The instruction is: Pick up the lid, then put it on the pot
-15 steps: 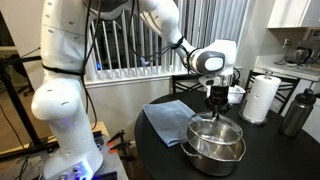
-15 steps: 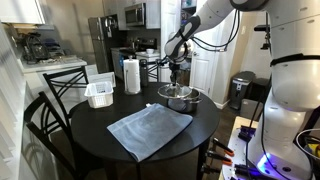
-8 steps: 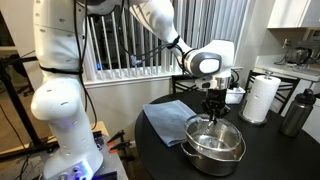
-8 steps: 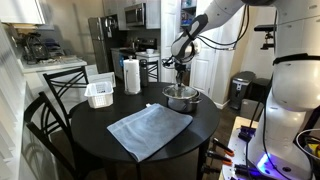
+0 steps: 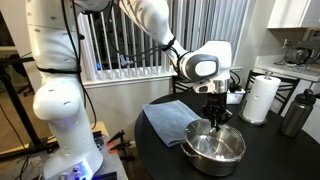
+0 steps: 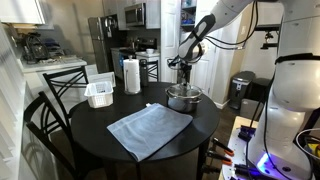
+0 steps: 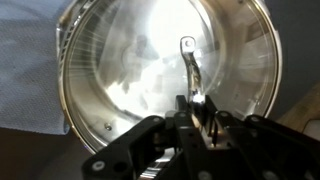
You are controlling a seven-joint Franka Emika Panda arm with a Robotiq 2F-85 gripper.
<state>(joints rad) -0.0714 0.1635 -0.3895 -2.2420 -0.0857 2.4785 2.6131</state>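
The lid (image 7: 165, 70) is off-centre over the pot and leaves a gap at the rim (image 7: 76, 82) nearest the cloth, so next my gripper lifts the lid and centres it before lowering it.
The pot (image 5: 203, 156) is shiny steel and stands on the round dark table; it also shows in an exterior view (image 6: 183, 101). The glass lid (image 7: 130, 60) with its metal rim fills the wrist view and lies over the pot's mouth. It shows in both exterior views (image 5: 224, 138) (image 6: 183, 90). My gripper (image 7: 193, 106) is straight above the pot, shut on the lid's small centre handle. It shows in both exterior views (image 5: 216, 112) (image 6: 185, 76). I cannot tell whether the lid rests fully on the rim.
A blue-grey cloth (image 5: 167, 118) (image 6: 148, 130) lies on the table (image 6: 95, 125) beside the pot. A paper towel roll (image 5: 261, 98) (image 6: 131, 75), a dark bottle (image 5: 293, 112) and a white tray (image 6: 99, 94) stand near the edge. Chairs (image 6: 60, 85) ring the table.
My gripper has moved sideways with the lid, further over the pot. The lid was tilted over the pot and now lies nearly level on it.
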